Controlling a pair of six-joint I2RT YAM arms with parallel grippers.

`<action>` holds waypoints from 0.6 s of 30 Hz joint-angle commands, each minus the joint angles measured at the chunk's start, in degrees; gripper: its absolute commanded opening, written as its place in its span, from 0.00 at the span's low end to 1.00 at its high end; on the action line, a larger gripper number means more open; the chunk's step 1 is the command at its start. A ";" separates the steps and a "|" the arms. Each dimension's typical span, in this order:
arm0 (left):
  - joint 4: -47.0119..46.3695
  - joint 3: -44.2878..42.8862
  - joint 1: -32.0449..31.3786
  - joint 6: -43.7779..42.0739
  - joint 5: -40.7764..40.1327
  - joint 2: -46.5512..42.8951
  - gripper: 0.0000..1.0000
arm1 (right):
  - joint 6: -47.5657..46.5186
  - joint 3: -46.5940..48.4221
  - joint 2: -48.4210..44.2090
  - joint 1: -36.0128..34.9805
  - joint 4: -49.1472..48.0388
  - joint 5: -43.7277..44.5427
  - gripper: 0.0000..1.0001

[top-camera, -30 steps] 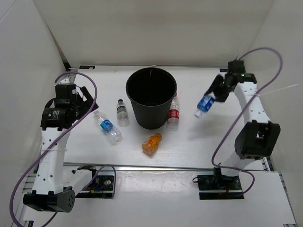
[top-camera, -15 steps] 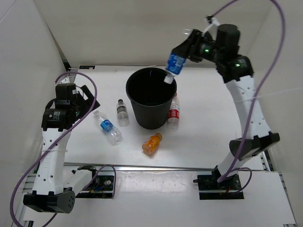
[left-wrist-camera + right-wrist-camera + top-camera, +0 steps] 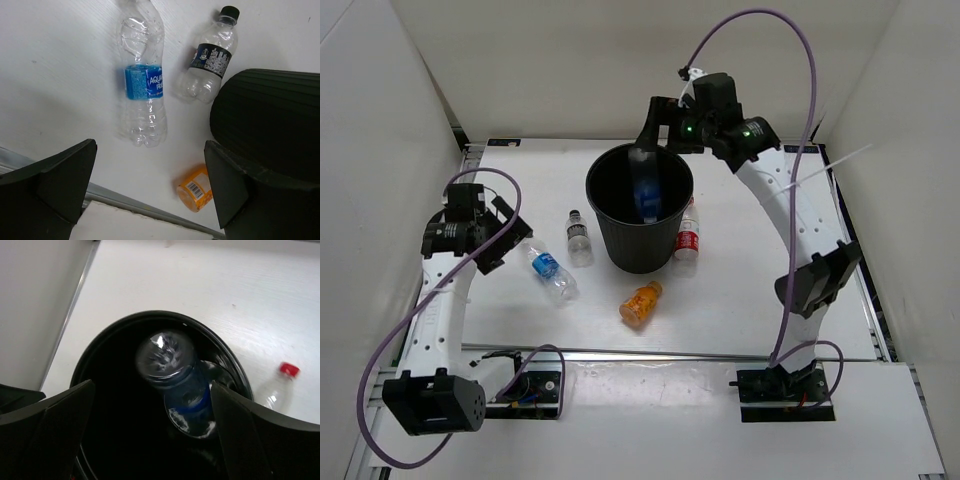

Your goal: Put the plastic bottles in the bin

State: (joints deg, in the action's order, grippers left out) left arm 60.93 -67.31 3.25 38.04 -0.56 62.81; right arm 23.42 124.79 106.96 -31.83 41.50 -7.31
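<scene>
My gripper should expect the lying blue-labelled bottle [image 3: 550, 270] to be empty except for clinging drops when it lifts the bottle, because white shows straight through the clear ribbed body [image 3: 145, 117].
A clear blue-labelled bottle [image 3: 647, 190] drops bottom-up inside the black bin [image 3: 632, 252], free of my right gripper [image 3: 656, 128], which hangs open just above the rim. The right wrist view shows this bottle [image 3: 175, 375] between the spread fingers, untouched. My left gripper [image 3: 506, 236] is open above the table, left of a second blue-labelled bottle [image 3: 143, 85] lying flat. A black-capped bottle [image 3: 210, 60] lies beside the bin's left wall. The red-capped bottle [image 3: 687, 240] rests against the bin's right side. The orange bottle [image 3: 641, 303] lies in front of the bin.
White walls enclose the table on the left, back and right. A metal rail [image 3: 670, 353] runs along the near edge in front of the orange bottle. Purple cables loop from both arms.
My right arm swung from the right side up over the bin with the blue-labelled bottle, then opened; the bottle now falls into the bin. My left gripper shifted slightly toward the near bottle.
</scene>
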 commanded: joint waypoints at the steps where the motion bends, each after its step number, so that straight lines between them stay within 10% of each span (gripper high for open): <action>1: -2.13 2.69 3.94 4.66 3.89 0.29 0.99 | 2.92 1.33 -8.93 0.37 5.33 10.90 1.00; 6: -10.91 9.12 8.09 9.68 15.66 4.59 0.99 | 6.72 -9.64 -21.67 0.37 7.99 7.85 1.00; 18: -14.61 4.03 1.24 10.83 10.94 22.53 0.99 | 2.78 -13.00 -30.84 0.37 16.33 2.57 1.00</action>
State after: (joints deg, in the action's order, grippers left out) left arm 47.99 -60.82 6.11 48.36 11.09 83.40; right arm 28.03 112.68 75.16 -31.42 54.54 -3.81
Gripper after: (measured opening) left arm 0.994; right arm 0.998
